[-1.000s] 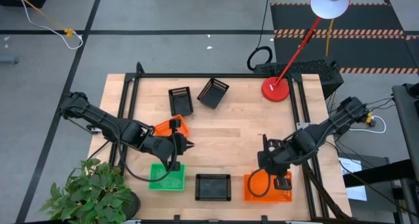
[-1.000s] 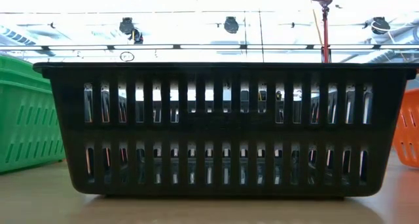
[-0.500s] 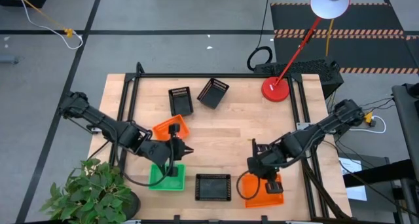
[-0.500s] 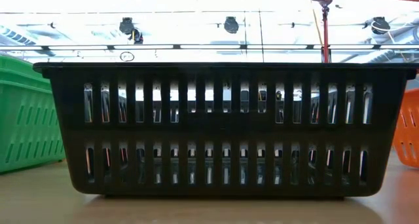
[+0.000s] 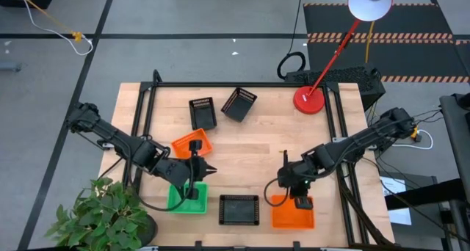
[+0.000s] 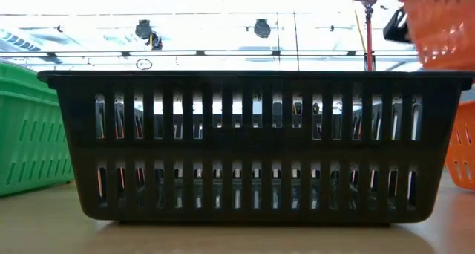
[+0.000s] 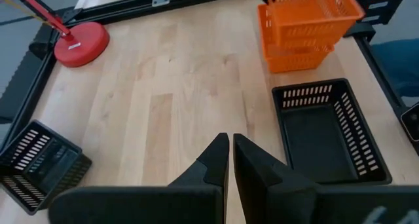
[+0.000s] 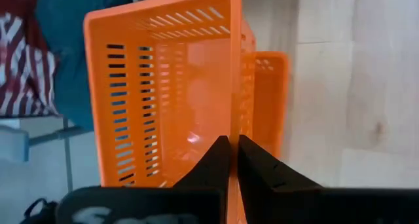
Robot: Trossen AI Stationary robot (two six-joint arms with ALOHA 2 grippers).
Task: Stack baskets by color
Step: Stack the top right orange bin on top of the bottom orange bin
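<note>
My right gripper should go on gently lowering the held orange basket until it nests, then let go, because it hangs open side up, parallel to the lower orange basket.
My right gripper is shut on an orange basket and keeps it over a second orange basket that sits on the table at the near right. In the low view the held basket shows above the resting one. My left gripper hangs shut with nothing in it, above the table between a green basket and a third orange basket. A black basket stands at the near edge. My right gripper pinches one side wall of the orange basket at its rim, one finger inside and one outside. The fingers come slanting down from above. The basket hangs open side up, over the lower orange basket; whether the two touch, I cannot tell.
Two more black baskets lie at the far side, one tipped. The red lamp base stands at the far right, its pole leaning over the table edge. Bare wood lies in the table's middle. A potted plant stands off the near left corner.
My right gripper has come down and a little toward the table's left with the orange basket. The basket, tilted half a second ago, now hangs squared over the resting orange basket and has dropped into the low view.
</note>
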